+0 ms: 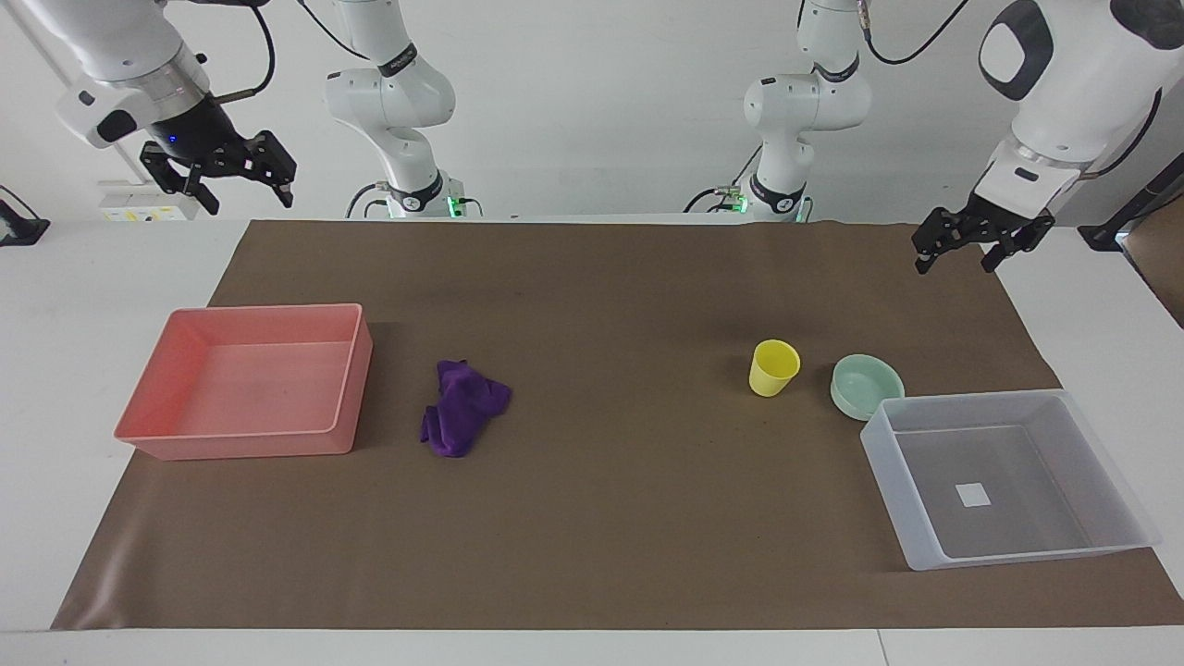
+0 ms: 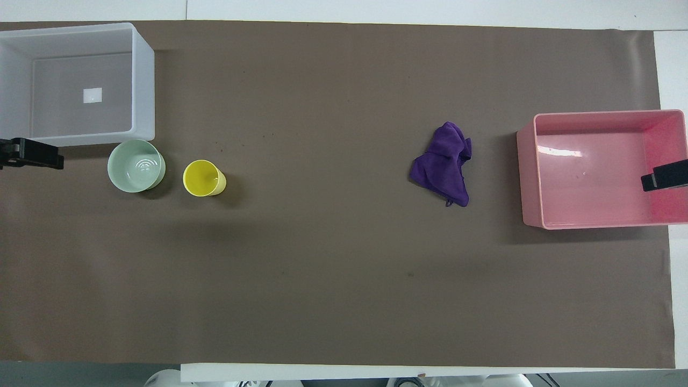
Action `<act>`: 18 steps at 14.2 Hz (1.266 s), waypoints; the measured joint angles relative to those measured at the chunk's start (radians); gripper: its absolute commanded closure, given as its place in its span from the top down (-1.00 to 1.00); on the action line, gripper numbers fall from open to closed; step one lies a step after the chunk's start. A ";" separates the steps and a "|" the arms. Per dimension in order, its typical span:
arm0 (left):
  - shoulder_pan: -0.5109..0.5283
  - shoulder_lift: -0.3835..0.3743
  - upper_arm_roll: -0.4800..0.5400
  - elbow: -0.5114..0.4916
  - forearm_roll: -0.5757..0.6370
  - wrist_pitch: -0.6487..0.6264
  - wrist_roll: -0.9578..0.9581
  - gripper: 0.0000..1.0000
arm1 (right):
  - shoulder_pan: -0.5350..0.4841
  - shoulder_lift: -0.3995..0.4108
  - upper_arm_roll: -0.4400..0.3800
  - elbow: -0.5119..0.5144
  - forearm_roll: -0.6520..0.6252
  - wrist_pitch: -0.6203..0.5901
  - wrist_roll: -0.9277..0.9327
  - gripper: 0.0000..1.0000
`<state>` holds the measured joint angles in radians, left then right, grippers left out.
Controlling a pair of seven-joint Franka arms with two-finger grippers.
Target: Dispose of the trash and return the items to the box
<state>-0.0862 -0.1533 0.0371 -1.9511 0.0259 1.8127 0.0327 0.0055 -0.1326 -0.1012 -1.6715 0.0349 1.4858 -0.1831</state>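
I expect the purple cloth point(image 2: 443, 164) to sag with a small loop point(image 2: 449, 202) hanging down when I lift it, because that loop sticks out of the purple cloth's soft folds.
A small yellow cup point(image 1: 773, 367) point(image 2: 203, 178) stands upright on the brown mat. Beside it, toward the left arm's end, sits a mint-green bowl point(image 1: 866, 385) point(image 2: 136, 165). The bowl almost touches the translucent box point(image 1: 886, 481) point(image 2: 143, 80), which holds only a white square. A crumpled purple cloth point(image 1: 462, 407) point(image 2: 443, 164), the one loose thing that fits the trash, lies beside the pink tray. My left gripper point(image 1: 955, 257) hangs open and empty, high over the mat's edge at its own end. High over the table's other end, my right gripper point(image 1: 246, 190) is open and empty.
The pink tray point(image 1: 350, 393) point(image 2: 529, 177) stands at the right arm's end of the mat and has nothing in it. Brown mat stretches bare between the cloth and the cup. In the overhead view one finger of each gripper point(image 2: 32, 153) point(image 2: 664, 179) pokes in at the sides.
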 measured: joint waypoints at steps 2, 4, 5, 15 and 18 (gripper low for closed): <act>0.001 -0.029 0.001 -0.176 0.000 0.135 -0.017 1.00 | 0.052 0.019 0.001 -0.060 0.004 0.104 0.002 1.00; 0.007 -0.026 0.004 -0.285 0.000 0.215 -0.025 1.00 | 0.121 0.075 0.001 -0.110 0.005 0.239 0.010 1.00; 0.014 -0.016 0.004 -0.324 0.000 0.252 -0.025 1.00 | 0.163 0.117 0.002 -0.125 0.006 0.305 0.025 1.00; 0.034 0.179 0.005 -0.397 -0.005 0.590 -0.057 -1.00 | 0.321 0.445 0.003 -0.258 0.006 0.787 0.253 -0.23; 0.034 0.195 0.005 -0.397 -0.006 0.601 -0.121 -1.00 | 0.321 0.472 0.002 -0.258 0.008 0.791 0.258 -0.82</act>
<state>-0.0524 0.0421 0.0417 -2.3486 0.0204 2.4134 -0.0879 0.3266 0.3392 -0.0991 -1.9300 0.0427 2.2764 0.0750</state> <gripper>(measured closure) 0.273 0.489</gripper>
